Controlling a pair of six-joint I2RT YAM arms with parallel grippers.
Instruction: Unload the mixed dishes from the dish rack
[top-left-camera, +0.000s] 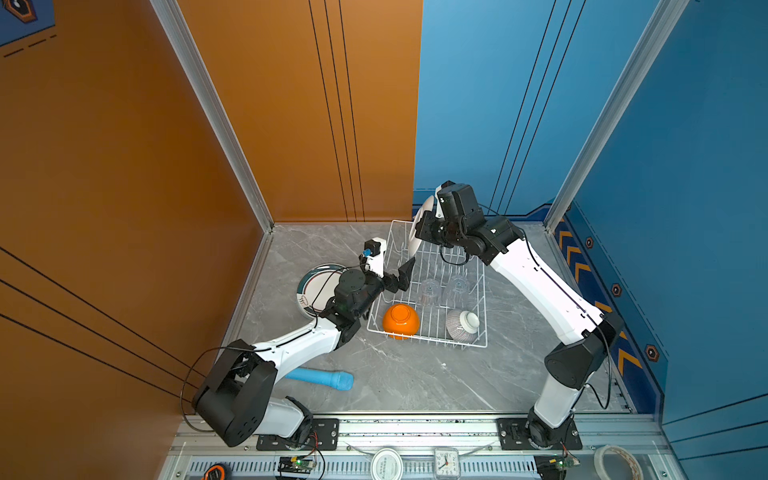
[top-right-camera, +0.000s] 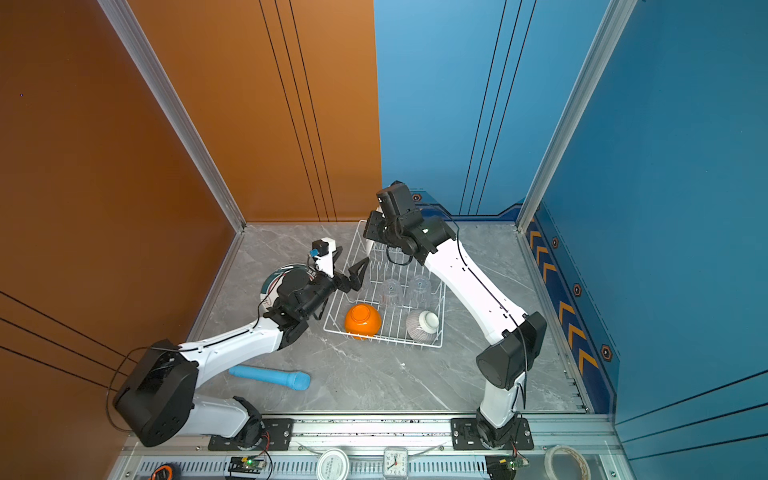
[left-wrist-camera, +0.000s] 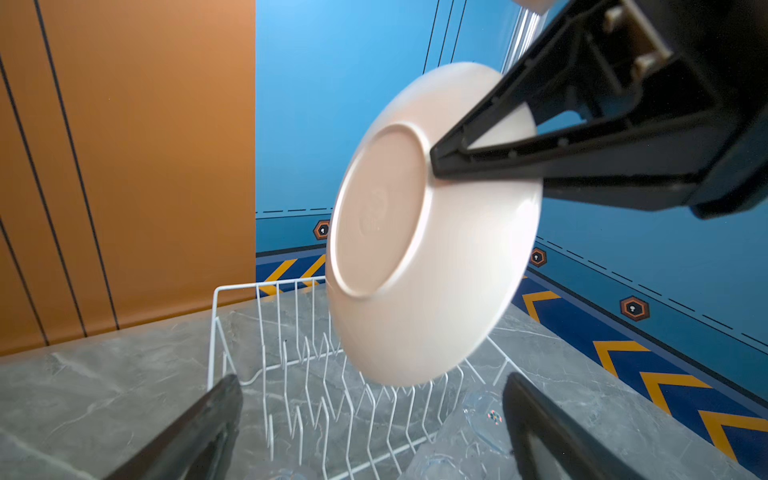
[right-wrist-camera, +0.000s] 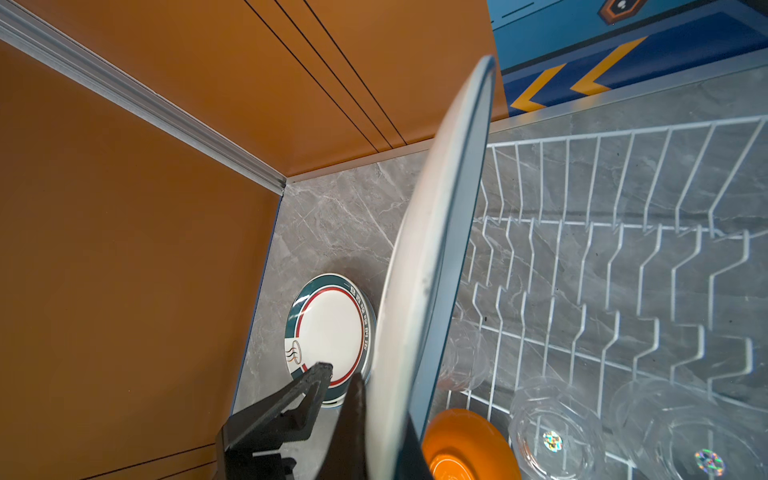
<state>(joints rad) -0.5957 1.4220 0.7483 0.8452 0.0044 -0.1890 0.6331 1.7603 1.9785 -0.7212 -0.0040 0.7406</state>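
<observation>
The robot's right gripper is holding the white plate above the rack, still away from the patterned plate (top-left-camera: 315, 289), so the left gripper should grab the white plate by its lower rim (top-left-camera: 412, 249).
The white wire dish rack (top-left-camera: 428, 341) stands on the grey table. My right gripper (top-left-camera: 420, 233) is shut on a white plate (top-left-camera: 414, 243), held on edge above the rack's far left corner; in the right wrist view its dark rim (right-wrist-camera: 453, 232) shows. In the left wrist view the plate's underside (left-wrist-camera: 415, 232) hangs clear of the prongs. My left gripper (top-right-camera: 350, 261) is open and empty at the rack's left side. In the rack sit an orange bowl (top-left-camera: 400, 320), a grey-striped bowl (top-left-camera: 462, 325) and clear tumblers (top-left-camera: 430, 291), all upside down.
A patterned plate (top-left-camera: 318, 286) lies flat on the table left of the rack, partly under my left arm. A light-blue cylinder (top-left-camera: 320, 379) lies near the front left. Orange and blue walls close in the table's left, back and right.
</observation>
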